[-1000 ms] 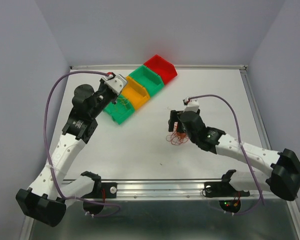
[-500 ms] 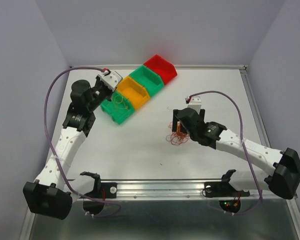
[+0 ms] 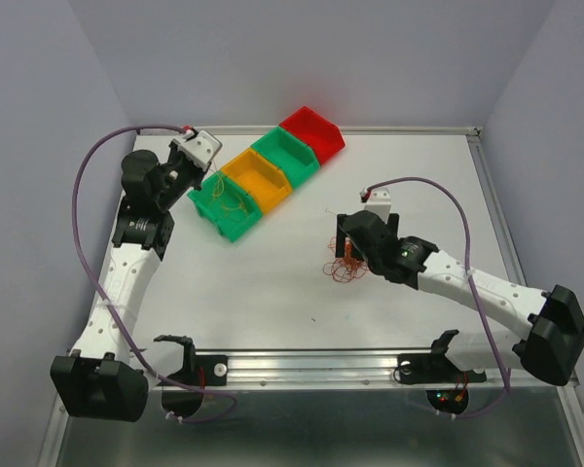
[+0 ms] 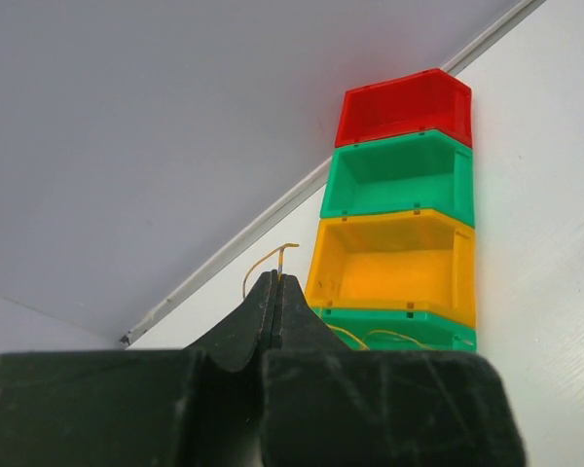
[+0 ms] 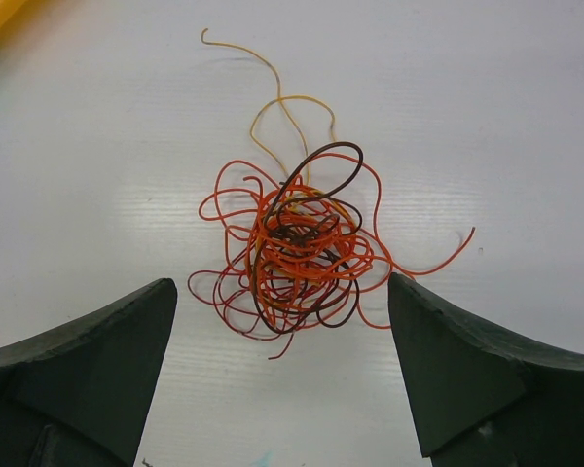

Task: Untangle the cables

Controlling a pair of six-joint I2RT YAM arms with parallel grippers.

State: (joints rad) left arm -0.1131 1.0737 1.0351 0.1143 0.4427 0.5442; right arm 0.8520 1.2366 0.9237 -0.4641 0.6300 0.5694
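Note:
My left gripper needs to swing back over the bin point(image 3: 235, 210) and lower the wire before it opens, because it is holding the yellow wire's end point(image 4: 286, 247) past the near green bin's edge.
The cables point(image 5: 297, 248) lie as one tangle of thin orange, red, dark and yellowish wires on the white table, also seen in the top view point(image 3: 343, 269). My right gripper point(image 5: 282, 284) is open just above the table, with one finger on each side of the tangle point(image 3: 350, 251). My left gripper point(image 4: 277, 277) is shut on a thin yellow wire point(image 4: 282, 253) whose end sticks out of the fingertips. It hovers at the left end of the row of bins point(image 3: 200, 178). A few yellow wires point(image 3: 232, 204) lie in the near green bin point(image 3: 217, 219).
Four bins stand in a diagonal row at the back: near green point(image 4: 438, 336), orange point(image 3: 263, 185), green point(image 3: 285, 156), red point(image 3: 311, 131). The table's raised rim point(image 3: 399, 128) runs along the back. Purple arm cables arch over both arms.
My left gripper has moved left and back from over the near bins to their left end. My right gripper has shifted slightly over the tangle.

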